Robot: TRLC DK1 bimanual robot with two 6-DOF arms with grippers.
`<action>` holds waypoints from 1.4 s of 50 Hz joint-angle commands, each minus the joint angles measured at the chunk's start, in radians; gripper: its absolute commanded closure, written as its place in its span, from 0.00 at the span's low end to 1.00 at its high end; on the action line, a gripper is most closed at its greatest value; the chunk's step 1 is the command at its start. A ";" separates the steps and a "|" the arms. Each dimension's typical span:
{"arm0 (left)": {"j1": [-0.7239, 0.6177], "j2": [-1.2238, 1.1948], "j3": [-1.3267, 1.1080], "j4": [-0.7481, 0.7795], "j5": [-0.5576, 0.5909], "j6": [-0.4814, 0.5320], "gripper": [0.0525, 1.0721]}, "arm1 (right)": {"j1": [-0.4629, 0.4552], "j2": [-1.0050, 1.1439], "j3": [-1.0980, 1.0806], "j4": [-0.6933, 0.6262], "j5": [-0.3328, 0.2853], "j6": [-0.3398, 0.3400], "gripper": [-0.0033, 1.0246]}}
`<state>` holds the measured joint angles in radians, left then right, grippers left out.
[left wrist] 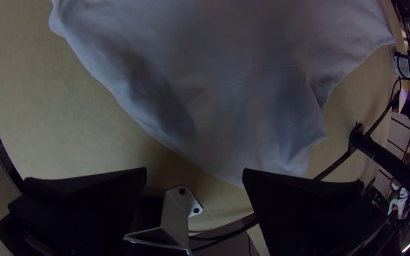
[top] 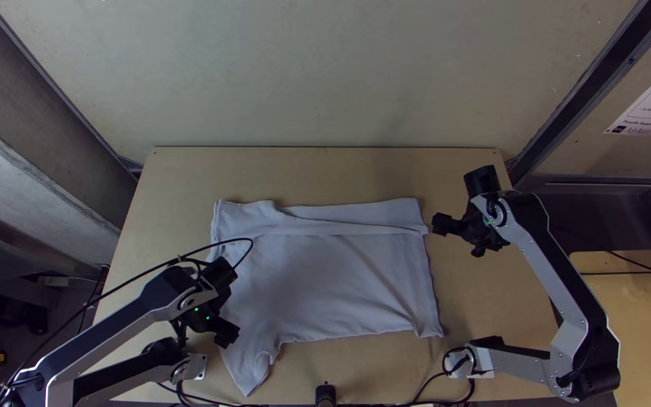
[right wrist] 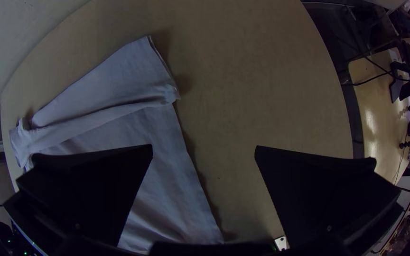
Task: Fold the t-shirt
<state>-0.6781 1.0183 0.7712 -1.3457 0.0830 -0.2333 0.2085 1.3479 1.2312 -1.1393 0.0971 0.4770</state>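
Observation:
I expect the pointed sleeve [top: 248, 371] to follow and tuck in with the t-shirt's near edge when I fold that edge over, because soft creases [top: 268, 353] show where they join.
The pale t-shirt [top: 340, 279] lies flat on the table, with a band along its far edge folded over and a pointed sleeve-like corner toward the near left. My left gripper [top: 227, 304] stands open above the shirt's left edge. In the left wrist view, the gripper [left wrist: 194, 178] has cloth [left wrist: 233, 95] beyond its parted fingers. Just off the shirt's right side is my right gripper [top: 459, 237], also open. The right wrist view has that gripper [right wrist: 204, 151] with its fingers wide apart, and the shirt's folded band [right wrist: 105, 114] and straight side beyond them.
Bare wooden tabletop [top: 325, 173] stretches behind the shirt and to its right. Cables [top: 427, 388] run along the near edge, beside a small black post [top: 325, 393]. A wall [top: 325, 75] rises behind the table.

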 commanded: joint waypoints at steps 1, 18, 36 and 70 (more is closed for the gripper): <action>-0.049 0.046 -0.035 -0.026 0.054 -0.066 0.05 | 0.006 0.016 -0.007 -0.013 -0.004 0.032 0.04; -0.215 0.174 -0.116 0.071 0.052 -0.166 0.05 | -0.006 0.019 -0.030 -0.013 -0.004 0.029 0.04; -0.287 0.238 -0.136 0.168 0.041 -0.153 0.50 | 0.025 0.010 -0.082 -0.114 -0.082 -0.034 0.07; -0.227 0.177 -0.108 0.230 0.008 -0.124 0.97 | 0.226 0.031 -0.325 -0.372 -0.178 -0.196 0.07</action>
<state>-0.9222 1.2156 0.6613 -1.1145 0.1001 -0.3660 0.4007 1.3880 0.9619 -1.4864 -0.0666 0.3016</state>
